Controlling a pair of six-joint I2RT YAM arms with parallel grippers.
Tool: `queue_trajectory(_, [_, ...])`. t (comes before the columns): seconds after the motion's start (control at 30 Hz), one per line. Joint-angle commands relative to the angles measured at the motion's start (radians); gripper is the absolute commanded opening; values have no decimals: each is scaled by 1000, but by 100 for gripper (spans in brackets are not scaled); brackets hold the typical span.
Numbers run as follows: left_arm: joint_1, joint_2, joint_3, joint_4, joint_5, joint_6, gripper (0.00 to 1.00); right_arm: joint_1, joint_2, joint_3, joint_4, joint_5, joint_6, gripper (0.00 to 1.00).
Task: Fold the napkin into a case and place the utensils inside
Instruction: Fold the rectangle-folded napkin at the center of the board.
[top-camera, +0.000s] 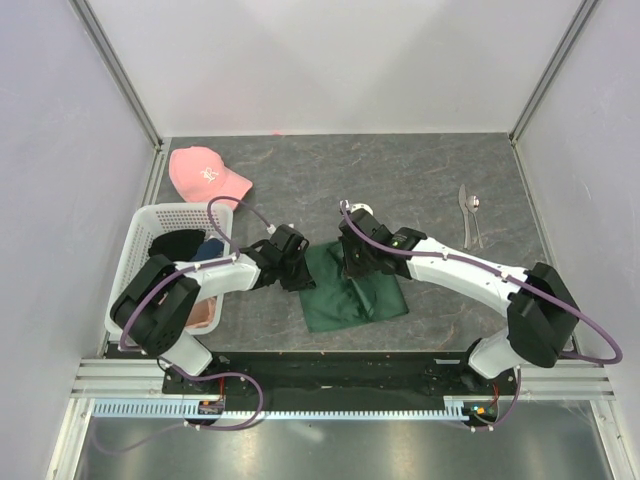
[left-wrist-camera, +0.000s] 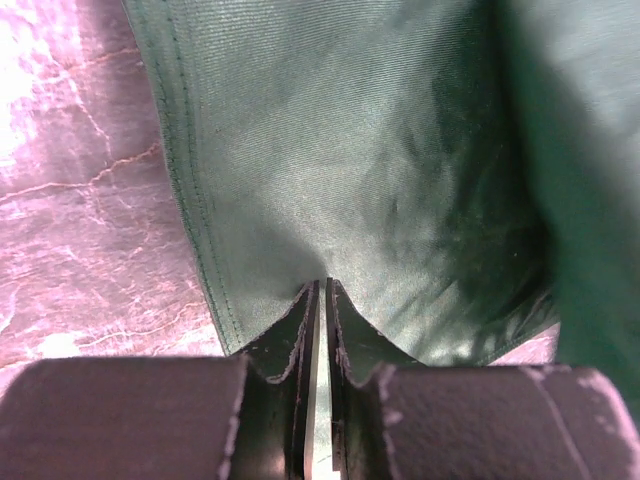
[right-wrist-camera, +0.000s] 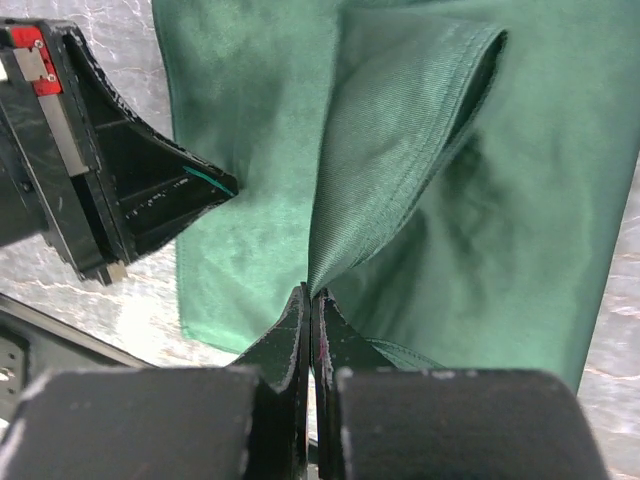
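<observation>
I can see that the napkin lies flat (top-camera: 324, 301) from the raised fold to my left gripper. My right gripper keeps pulling the fold across until it is close to the napkin's edge there (top-camera: 304, 303).
The dark green napkin (top-camera: 352, 295) lies on the table in front of the arms, partly lifted at its far edge. My left gripper (top-camera: 297, 268) is shut on nothing at the napkin's left part; in the left wrist view the cloth (left-wrist-camera: 360, 170) lies flat beneath the closed jaws of the gripper (left-wrist-camera: 325, 285). My right gripper (top-camera: 362, 262) is shut on a raised fold of the napkin (right-wrist-camera: 400, 140), pinched at the gripper's tips (right-wrist-camera: 310, 292). The left gripper's fingers (right-wrist-camera: 150, 190) show in the right wrist view. Two silver utensils (top-camera: 470, 212) lie side by side at the far right.
A pink cap (top-camera: 205, 172) lies at the far left. A white basket (top-camera: 150, 240) holding a black garment stands at the left edge beside the left arm. Grey walls and metal posts close in the table.
</observation>
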Motion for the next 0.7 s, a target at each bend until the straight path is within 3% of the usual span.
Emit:
queue_trajectory(0.0, [2,18,-33,7,-73,47,12,16,14,39,72,37,135,0])
queue_trajectory(0.37, [54,-169,-44,-103,-81,15,12,30,3,11,154,40,238,0])
queue_trajectory(0.67, [74,-11,-61,-22,-21,37,10,63,84,23,185,16,246,0])
